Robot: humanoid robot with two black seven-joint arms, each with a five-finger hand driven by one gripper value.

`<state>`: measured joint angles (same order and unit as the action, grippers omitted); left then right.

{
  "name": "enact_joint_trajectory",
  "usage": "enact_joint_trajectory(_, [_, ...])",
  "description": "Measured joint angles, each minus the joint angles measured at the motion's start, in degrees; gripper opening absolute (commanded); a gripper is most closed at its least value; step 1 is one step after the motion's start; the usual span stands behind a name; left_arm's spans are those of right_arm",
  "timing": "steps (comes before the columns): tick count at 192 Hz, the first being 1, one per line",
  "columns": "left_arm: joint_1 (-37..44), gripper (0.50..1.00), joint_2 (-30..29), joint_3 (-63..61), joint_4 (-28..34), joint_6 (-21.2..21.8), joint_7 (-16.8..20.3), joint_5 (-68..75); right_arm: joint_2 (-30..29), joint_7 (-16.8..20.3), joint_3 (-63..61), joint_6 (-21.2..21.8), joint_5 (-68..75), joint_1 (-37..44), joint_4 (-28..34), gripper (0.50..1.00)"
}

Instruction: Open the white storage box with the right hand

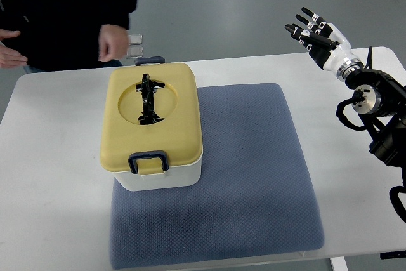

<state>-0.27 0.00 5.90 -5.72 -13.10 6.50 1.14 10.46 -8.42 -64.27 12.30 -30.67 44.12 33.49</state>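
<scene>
The yellow lid [152,115] will come off in one piece when the robot lifts the lid's handle, because dark latches [149,161] sit at both the near and far edges.
A white storage box [166,176] with a yellow lid [152,122] stands on the left part of a blue-grey mat [254,169]. The lid is closed, with a dark handle [150,98] folded flat in its round recess and a dark latch [148,161] at the near edge; a second latch [150,61] shows at the far edge. My right hand [314,33] is raised at the upper right, well away from the box, fingers spread and holding nothing. The left arm is out of view.
The mat lies on a white table [57,176]. A person in dark clothing stands at the far left edge, one hand [114,41] near the box's far side, holding nothing.
</scene>
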Motion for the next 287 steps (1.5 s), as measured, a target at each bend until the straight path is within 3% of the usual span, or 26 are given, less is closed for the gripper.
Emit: enact_joint_trajectory(287, [-0.2, 1.0, 0.0, 0.3, 0.5, 0.0, -0.4, 0.0, 0.2, -0.8, 0.6, 0.1, 0.0, 0.3, 0.3, 0.928])
